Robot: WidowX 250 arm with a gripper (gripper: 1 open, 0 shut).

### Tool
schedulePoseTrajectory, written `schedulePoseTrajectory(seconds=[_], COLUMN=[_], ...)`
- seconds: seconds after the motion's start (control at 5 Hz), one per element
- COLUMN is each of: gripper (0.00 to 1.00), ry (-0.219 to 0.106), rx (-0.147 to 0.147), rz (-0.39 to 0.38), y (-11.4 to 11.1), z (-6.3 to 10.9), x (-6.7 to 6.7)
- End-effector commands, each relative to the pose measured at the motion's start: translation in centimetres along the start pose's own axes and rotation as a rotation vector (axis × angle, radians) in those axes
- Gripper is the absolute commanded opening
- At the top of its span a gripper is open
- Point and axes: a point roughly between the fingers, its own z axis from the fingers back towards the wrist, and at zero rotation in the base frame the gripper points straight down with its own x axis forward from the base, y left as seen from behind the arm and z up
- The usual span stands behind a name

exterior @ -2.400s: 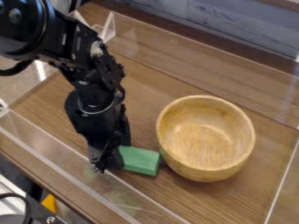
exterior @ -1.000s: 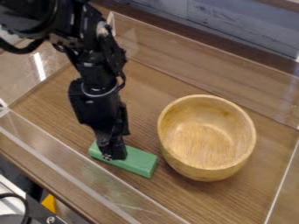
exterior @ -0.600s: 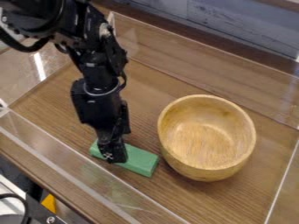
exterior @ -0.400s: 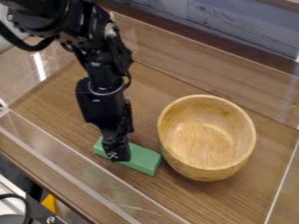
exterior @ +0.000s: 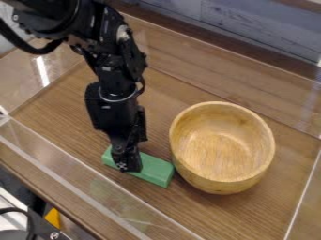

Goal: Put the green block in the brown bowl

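Observation:
The green block is touching my gripper's fingers near its end (exterior: 112, 158) away from the brown bowl, so I need to open wide and straddle the block nearer its middle (exterior: 145, 169).
The green block (exterior: 153, 172) lies flat on the wooden table, just left of the brown bowl (exterior: 222, 146) and close to its outer wall. My black gripper (exterior: 123, 161) points straight down over the block's left half. Its fingertips are at the block, with the jaws open. The left end of the block is partly hidden behind the fingers. The bowl stands upright with nothing in it.
Clear plastic walls (exterior: 51, 192) run along the table's front and left edges and along the back. Open wooden tabletop (exterior: 189, 80) stretches behind the bowl and the arm.
The arm has drifted slightly to the right, toward the bowl, staying low over the block. The block has shifted a little to the right with it.

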Motion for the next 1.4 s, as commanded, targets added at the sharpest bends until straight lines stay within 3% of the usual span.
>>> schedulePoseTrajectory(seconds=[0.0,0.2,0.6,0.8,1.2], gripper=[1.0,1.0,1.0,0.0,0.0], ry=[0.001,0.001,0.002,0.015,0.008], rx=[0.004,0.01,0.028,0.033,0.028], rz=[-0.028,-0.04,-0.113,-0.17,-0.254], y=[0.2,0.3,1.6,1.5,0.2], z=[-0.9,-1.4,-1.5,-0.8,1.5], x=[0.3,0.9,-1.0,-1.6,-1.8])
